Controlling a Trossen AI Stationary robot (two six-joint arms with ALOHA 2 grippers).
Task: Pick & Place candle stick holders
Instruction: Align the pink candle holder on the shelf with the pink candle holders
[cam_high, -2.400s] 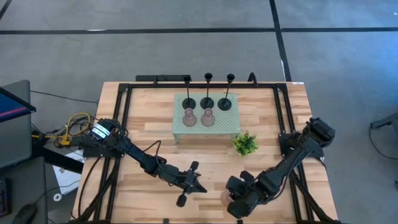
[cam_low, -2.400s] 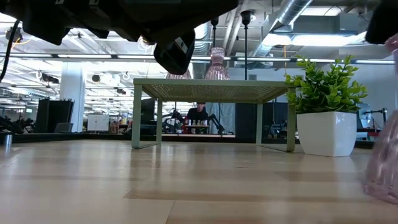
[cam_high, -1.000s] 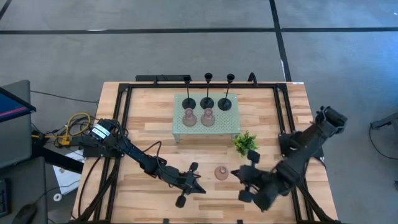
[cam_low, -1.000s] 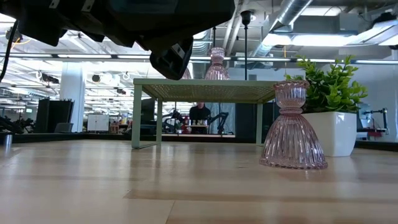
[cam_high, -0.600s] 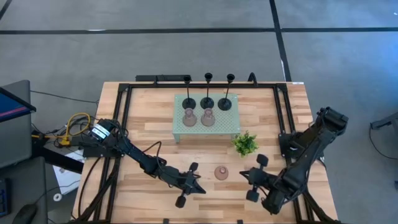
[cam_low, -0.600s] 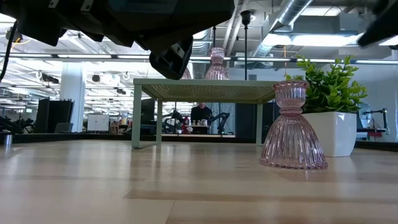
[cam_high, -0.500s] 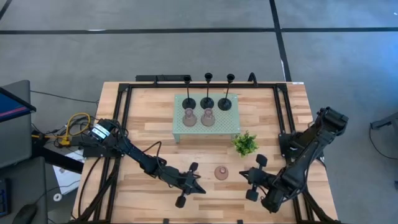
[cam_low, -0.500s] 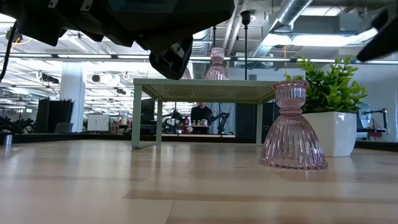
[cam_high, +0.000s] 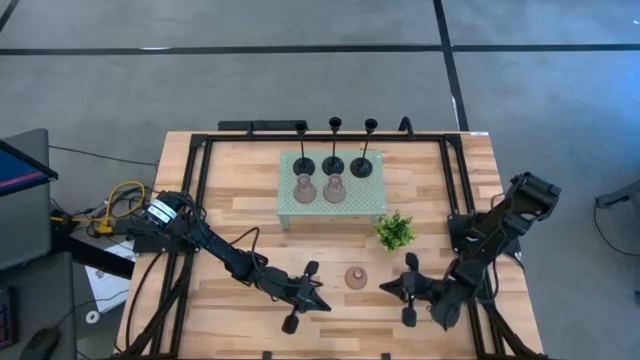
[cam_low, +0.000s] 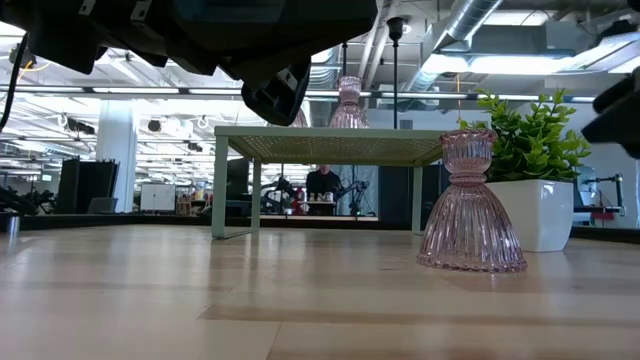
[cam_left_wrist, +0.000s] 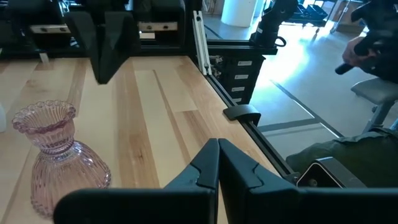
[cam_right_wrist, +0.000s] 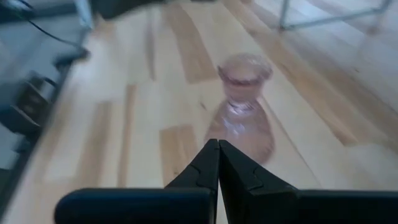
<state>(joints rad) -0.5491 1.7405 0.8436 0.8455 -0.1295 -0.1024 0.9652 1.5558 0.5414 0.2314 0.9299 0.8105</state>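
The robot's right gripper has shut fingers that would push the pink holder (cam_high: 355, 278), so it should open them first, then tip down and bring them around the holder's narrow middle (cam_low: 467, 180).
One pinkish glassy holder (cam_high: 354, 278) stands upright on its wide base on the bare wood, and no gripper touches it. It also shows in the low view (cam_low: 470, 205), the left wrist view (cam_left_wrist: 53, 155) and the right wrist view (cam_right_wrist: 242, 106). My left gripper (cam_high: 323, 301) is shut and empty just left of it. My right gripper (cam_high: 384, 287) is shut and empty just right of it, pointing at it. Two more pink holders (cam_high: 304, 188) and three black stemmed holders (cam_high: 333, 163) stand on the pale green tray (cam_high: 370, 203).
A small green plant (cam_high: 396, 230) in a white pot stands right of the tray, just beyond my right gripper. The tray is a raised shelf on legs (cam_low: 235, 185). Black frame rails (cam_high: 195, 190) run along the table's left, right and far edges.
My right gripper has drawn back a little from the pink holder, come lower and turned to point toward the table's left. The holder still stands where it was.
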